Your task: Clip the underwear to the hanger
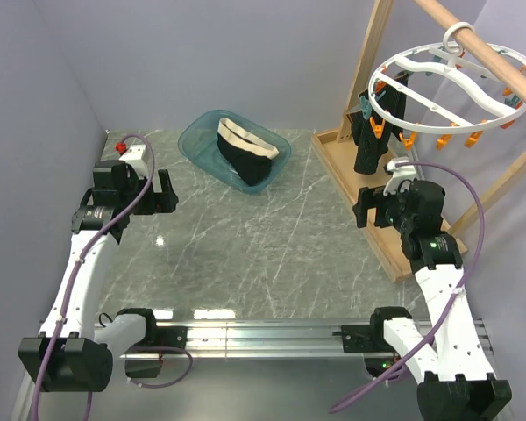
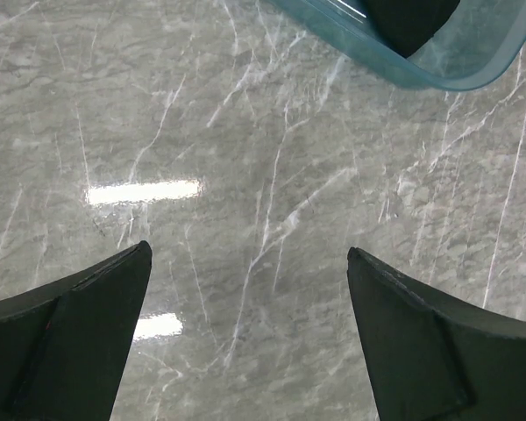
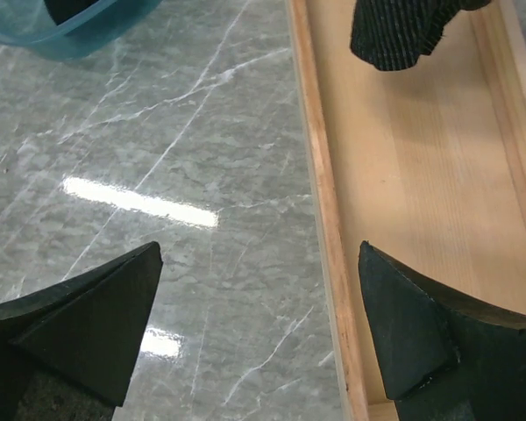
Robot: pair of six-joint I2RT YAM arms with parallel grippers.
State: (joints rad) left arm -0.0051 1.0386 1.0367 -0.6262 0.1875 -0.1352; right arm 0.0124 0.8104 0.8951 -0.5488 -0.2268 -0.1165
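Observation:
The underwear's waistband end [image 1: 271,151] faces my open right gripper and the way there is clear, so I keep going toward the teal basin [image 1: 280,162] until my fingers close on that end.
The underwear [image 1: 245,151], black with a cream waistband, lies in the teal basin [image 1: 197,139] at the back of the table. Its black fabric [image 2: 409,19] shows at the top of the left wrist view. The white ring hanger [image 1: 451,81] hangs by its hook from the wooden pole at the upper right, with orange and teal clips [image 1: 410,139] dangling. My left gripper [image 1: 168,193] is open and empty, left of the basin [image 2: 425,72]. My right gripper [image 1: 362,208] is open and empty beside the rack's wooden base [image 3: 412,175], below the hanger.
A wooden pole-and-frame rack [image 1: 368,66] stands at the right on a wooden base tray [image 1: 355,171]. A narrow all-black garment [image 1: 366,145] hangs from a hanger clip down to the tray; its end shows in the right wrist view [image 3: 399,31]. Purple walls close in behind and left.

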